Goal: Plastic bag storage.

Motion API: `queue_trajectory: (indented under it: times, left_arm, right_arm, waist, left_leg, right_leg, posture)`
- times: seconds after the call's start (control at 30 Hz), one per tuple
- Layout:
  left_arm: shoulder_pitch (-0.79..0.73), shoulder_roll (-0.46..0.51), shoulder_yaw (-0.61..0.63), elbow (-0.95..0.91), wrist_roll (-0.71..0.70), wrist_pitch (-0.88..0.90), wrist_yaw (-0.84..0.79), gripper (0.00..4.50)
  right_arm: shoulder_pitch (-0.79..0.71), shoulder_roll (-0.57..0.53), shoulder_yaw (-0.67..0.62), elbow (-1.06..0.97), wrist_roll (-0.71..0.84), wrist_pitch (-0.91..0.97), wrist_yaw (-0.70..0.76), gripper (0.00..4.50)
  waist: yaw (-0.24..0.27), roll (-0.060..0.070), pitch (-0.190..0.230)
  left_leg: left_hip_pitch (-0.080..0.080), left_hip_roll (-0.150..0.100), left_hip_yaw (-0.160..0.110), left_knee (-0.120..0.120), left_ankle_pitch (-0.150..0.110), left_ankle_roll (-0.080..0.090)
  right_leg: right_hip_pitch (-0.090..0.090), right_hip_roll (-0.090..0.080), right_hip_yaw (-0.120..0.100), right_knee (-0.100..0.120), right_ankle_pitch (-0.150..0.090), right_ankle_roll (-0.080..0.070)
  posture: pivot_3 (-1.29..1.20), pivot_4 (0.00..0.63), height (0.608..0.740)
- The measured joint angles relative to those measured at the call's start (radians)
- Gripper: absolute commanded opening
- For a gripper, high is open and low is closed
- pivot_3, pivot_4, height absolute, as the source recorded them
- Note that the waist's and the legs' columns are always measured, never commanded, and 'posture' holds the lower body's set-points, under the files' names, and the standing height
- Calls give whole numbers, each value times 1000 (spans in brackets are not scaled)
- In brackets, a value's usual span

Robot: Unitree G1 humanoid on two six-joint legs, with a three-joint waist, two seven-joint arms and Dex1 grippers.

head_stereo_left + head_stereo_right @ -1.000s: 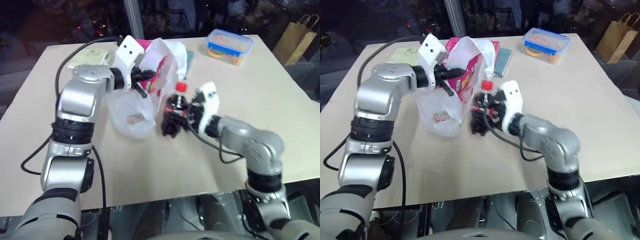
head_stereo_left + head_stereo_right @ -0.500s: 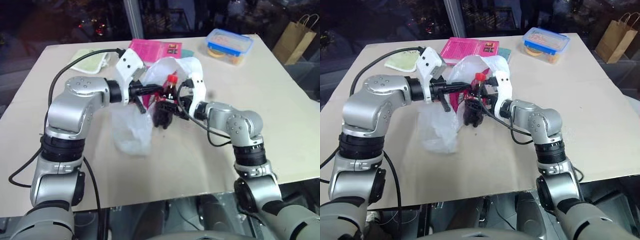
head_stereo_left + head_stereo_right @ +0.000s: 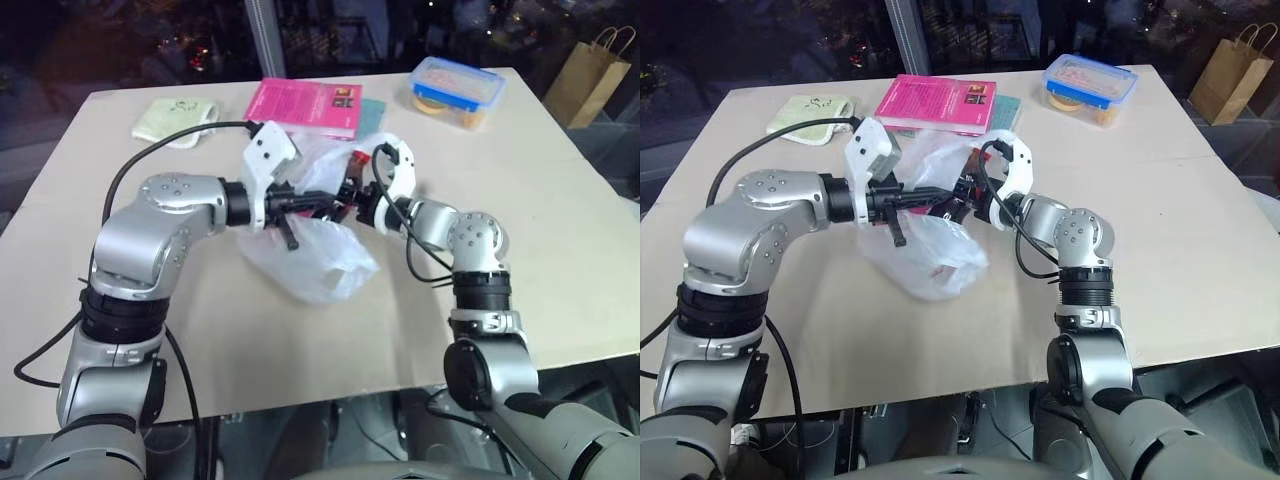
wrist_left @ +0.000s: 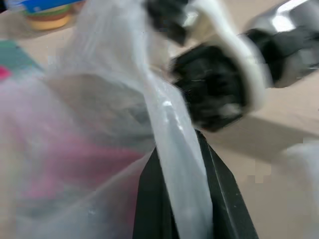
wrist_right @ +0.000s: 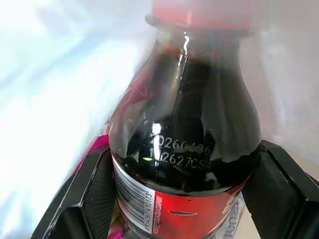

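Observation:
The bottle's cap (image 3: 359, 158) is touching film at the narrow opening of the bag. My right gripper needs to move the bottle back out while my left gripper pulls the bag's rim (image 4: 172, 127) open.
The plastic bag (image 3: 322, 258), thin and translucent white, sags on the table with its mouth lifted. My left gripper (image 3: 312, 203) is shut on a strip of the bag's rim (image 4: 175, 149), holding it up. My right gripper (image 3: 352, 196) is shut on a dark cola bottle (image 5: 185, 134) with a red cap (image 5: 199, 10) and a red label. It holds the bottle tilted at the bag's mouth, cap end up in among the white film. Its black fingers (image 5: 82, 199) flank the bottle. Something magenta (image 5: 99, 149) shows through the bag beside the bottle.
A pink book (image 3: 305, 100) lies behind the bag, with a teal item (image 3: 373, 106) next to it. At the back right stands a blue-lidded food box (image 3: 458, 90). A green cloth (image 3: 175, 118) lies back left. A brown paper bag (image 3: 595, 70) stands beyond the table's right corner.
My right gripper swung the bottle over from beside the bag and into its mouth. My left gripper drew back with the rim, and the bag settled lower and wider on the table.

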Motion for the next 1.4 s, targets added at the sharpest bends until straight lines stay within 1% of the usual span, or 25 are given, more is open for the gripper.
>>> queue_trajectory:
  times: [0.03,0.1,0.13,0.27,0.3,0.37,0.43,0.5,0.7,0.83,0.93,1.07,1.27,1.4]
  left_arm:
    - [-6,5,1,18,5,-10,0,0]
    - [-8,6,1,46,11,-25,-2,0]
    - [-7,10,1,59,12,-27,-3,0]
    - [-7,11,1,63,7,-33,-10,0]
    - [-7,10,1,63,7,-33,-13,0]
    - [-9,7,1,68,2,-31,-23,0]
    - [-26,-2,0,82,-12,-26,-29,0]
    - [-58,-1,13,94,-23,-18,-33,0]
    - [-74,6,36,95,-37,7,-42,0]
    - [-70,24,36,96,-41,6,-53,0]
    - [-49,55,36,112,-29,-22,-64,0]
    - [-16,72,36,137,-21,-38,-74,0]
    - [-1,77,37,142,-25,-47,-88,0]
    - [-57,34,50,155,-71,21,-64,0]
  right_arm:
    - [20,-12,21,-26,-4,9,3,3084]
    - [82,-78,100,-90,-44,21,4,3084]
    - [107,-96,101,-120,-44,19,12,3083]
    - [110,-140,118,-186,-57,39,3,3083]
    - [110,-136,111,-195,-52,49,-1,3083]
    - [106,-67,6,-200,28,77,-31,3083]
    - [76,-17,-41,-209,85,90,-54,3083]
    - [29,13,-63,-215,112,95,-88,3083]
    - [10,16,-56,-184,143,80,-117,3083]
    - [10,15,-103,-169,205,72,-146,3083]
    - [12,13,-182,-188,308,73,-190,3083]
    - [33,13,-219,-218,378,67,-244,3083]
    - [48,15,-220,-216,404,-10,-295,3083]
    - [47,17,-182,-193,395,-107,-301,3083]
  waist:
    - [-1,0,0]
    - [1,0,0]
    - [5,0,0]
    - [6,0,0]
    - [6,0,0]
    - [2,0,0]
    - [-3,0,0]
    - [-2,0,0]
    - [1,0,0]
    - [1,0,0]
    - [0,0,0]
    - [-1,0,0]
    - [0,1,0]
    - [0,1,0]
  left_leg:
    - [0,0,0,0,0,0]
    - [0,-1,1,0,0,0]
    - [0,-1,1,0,0,0]
    - [0,-1,0,1,0,1]
    - [0,-1,0,1,0,1]
    - [0,0,0,1,0,1]
    - [0,0,2,1,0,1]
    - [0,1,2,1,0,1]
    - [0,-1,3,1,0,1]
    - [0,0,2,1,0,1]
    - [0,0,2,1,0,1]
    - [0,0,3,0,0,1]
    - [0,0,3,0,0,1]
    - [0,0,3,1,0,1]
  right_leg:
    - [0,0,0,0,0,0]
    - [0,-1,0,0,0,0]
    - [0,-2,0,0,0,0]
    - [0,-1,-1,2,0,0]
    - [0,-1,-1,2,0,0]
    - [0,-1,0,2,0,0]
    - [-2,-1,2,4,0,0]
    - [-2,0,1,4,0,0]
    - [-2,-2,1,4,0,0]
    - [-2,-1,1,4,0,0]
    - [-2,-1,1,4,0,0]
    - [-3,-1,1,4,0,0]
    - [-3,-1,2,4,0,0]
    - [-2,-1,1,4,0,0]
  posture:
    - [0,150,740]
    - [0,150,740]
    - [0,150,740]
    - [0,150,740]
    - [0,150,740]
    - [0,150,740]
    - [0,150,740]
    - [0,150,740]
    - [0,150,740]
    - [0,150,740]
    - [0,150,740]
    - [0,150,740]
    - [0,150,740]
    - [0,150,740]
